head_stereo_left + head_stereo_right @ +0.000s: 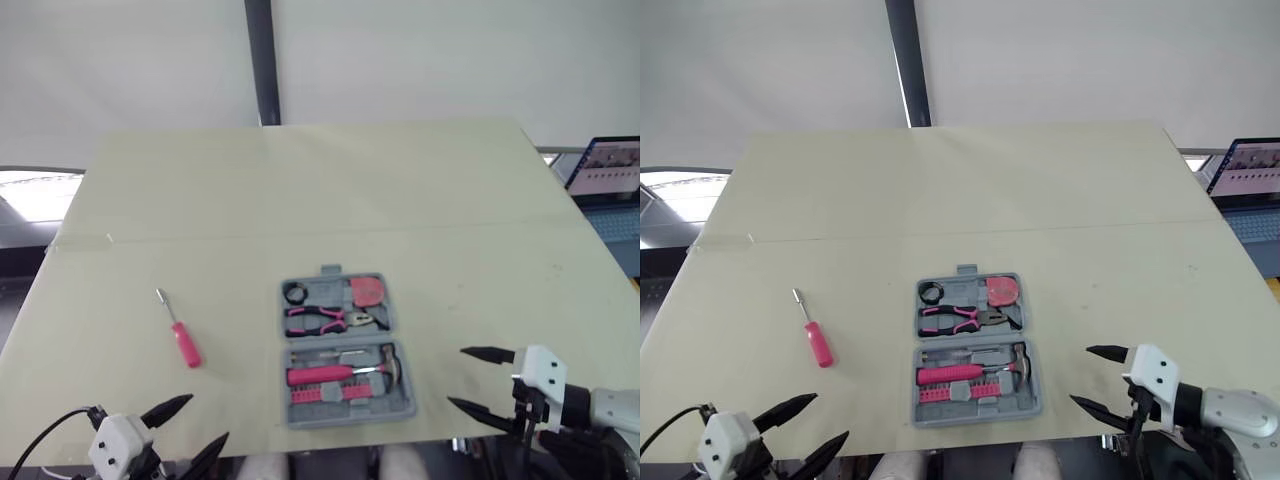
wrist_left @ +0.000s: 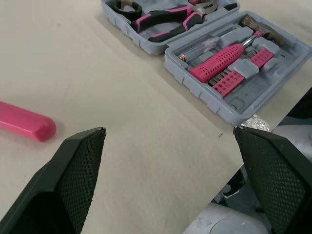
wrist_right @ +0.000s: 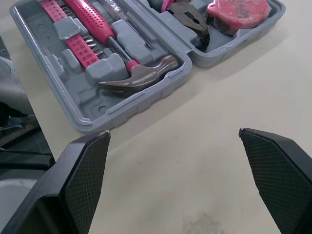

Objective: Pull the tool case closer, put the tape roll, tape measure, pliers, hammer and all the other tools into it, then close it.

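Observation:
The pink bit strip has an empty channel (image 1: 350, 409) running next to it, so I expect the pink-handled screwdriver (image 1: 181, 334) to fit there lengthwise when I lower it into the tool case.
The grey tool case (image 1: 399, 322) lies open flat near the table's front edge. Its far half holds the black tape roll (image 1: 296, 293), the pink tape measure (image 1: 367, 291) and the pink-handled pliers (image 1: 325, 320). Its near half holds the hammer (image 1: 345, 372) and a pink bit strip (image 3: 78, 44). A pink-handled screwdriver (image 1: 181, 334) lies on the table to the left of the case. My left gripper (image 1: 187, 429) hovers open at the front left edge. My right gripper (image 1: 482, 382) hovers open to the right of the case.
The pale table (image 1: 330, 190) stretches far back behind the case. A laptop (image 1: 607, 170) stands beyond the table's right edge. A black pole (image 1: 263, 62) rises behind the table.

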Controlling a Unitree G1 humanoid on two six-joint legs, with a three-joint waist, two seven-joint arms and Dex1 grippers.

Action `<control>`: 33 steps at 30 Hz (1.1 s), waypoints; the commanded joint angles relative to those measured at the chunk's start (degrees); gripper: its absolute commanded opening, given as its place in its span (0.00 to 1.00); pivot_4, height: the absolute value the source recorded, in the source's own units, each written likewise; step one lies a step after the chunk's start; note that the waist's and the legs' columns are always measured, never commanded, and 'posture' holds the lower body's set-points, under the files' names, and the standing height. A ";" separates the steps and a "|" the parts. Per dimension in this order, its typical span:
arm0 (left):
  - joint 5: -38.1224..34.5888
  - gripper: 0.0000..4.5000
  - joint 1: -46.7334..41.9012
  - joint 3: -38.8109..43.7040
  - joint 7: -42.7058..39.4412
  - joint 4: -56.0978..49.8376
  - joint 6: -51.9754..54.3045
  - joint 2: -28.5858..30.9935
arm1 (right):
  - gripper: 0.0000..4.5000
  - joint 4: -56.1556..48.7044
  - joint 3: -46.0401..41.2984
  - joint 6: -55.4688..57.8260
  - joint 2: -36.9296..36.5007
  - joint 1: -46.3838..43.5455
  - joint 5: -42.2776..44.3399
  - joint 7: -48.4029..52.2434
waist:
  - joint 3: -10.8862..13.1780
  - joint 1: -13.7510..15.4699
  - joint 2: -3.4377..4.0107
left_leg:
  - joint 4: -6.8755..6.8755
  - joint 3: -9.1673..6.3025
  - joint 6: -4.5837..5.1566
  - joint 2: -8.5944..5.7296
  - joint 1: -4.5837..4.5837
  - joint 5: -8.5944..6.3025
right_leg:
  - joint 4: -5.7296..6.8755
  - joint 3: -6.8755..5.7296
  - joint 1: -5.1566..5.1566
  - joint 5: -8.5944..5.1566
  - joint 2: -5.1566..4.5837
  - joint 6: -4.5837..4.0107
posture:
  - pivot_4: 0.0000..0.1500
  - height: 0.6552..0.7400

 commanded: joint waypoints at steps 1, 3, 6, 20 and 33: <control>-0.46 1.00 -1.26 1.31 0.64 -0.11 -1.01 0.26 | 1.00 1.09 -1.70 -1.30 -0.13 -0.58 1.06 0.46 | 0.03 -0.05 0.05 | 0.00 0.00 0.00 0.00 0.00 0.00 | 0.01 0.00 -0.01 -0.01 0.00 -0.01 | 1.00 0.95; -0.09 1.00 -1.88 0.96 1.01 -0.14 -0.93 0.35 | 1.00 1.73 -1.68 -1.56 -0.17 -0.89 1.02 0.58 | 0.03 -0.08 0.05 | 0.00 0.00 0.01 0.00 -0.01 -0.01 | 0.03 0.00 -0.03 -0.01 0.00 -0.02 | 1.00 0.95; 0.37 1.00 -2.50 0.35 1.02 -0.12 -0.87 0.49 | 1.00 1.97 -1.40 -1.63 -0.16 -1.16 0.90 0.47 | 0.04 -0.10 0.06 | 0.00 0.01 0.01 0.00 -0.01 -0.01 | 0.04 0.00 -0.03 -0.01 0.00 -0.01 | 1.00 0.95; -4.37 1.00 -2.15 1.67 11.00 -6.68 14.78 -1.08 | 1.00 -10.13 -3.08 3.74 -6.74 -8.03 12.03 7.37 | 0.24 0.22 -0.01 | -0.04 -0.06 0.01 0.04 -0.03 -0.01 | 0.18 -0.08 0.00 0.02 0.01 0.03 | 1.00 0.95; -11.70 1.00 -10.89 6.62 35.60 -15.11 32.63 -9.12 | 1.00 -4.18 -1.38 3.78 -6.37 -11.27 9.40 7.32 | 0.35 0.03 -0.18 | 0.23 -0.10 0.05 0.03 -0.09 -0.04 | 0.24 -0.04 0.08 0.04 0.00 0.07 | 1.00 0.95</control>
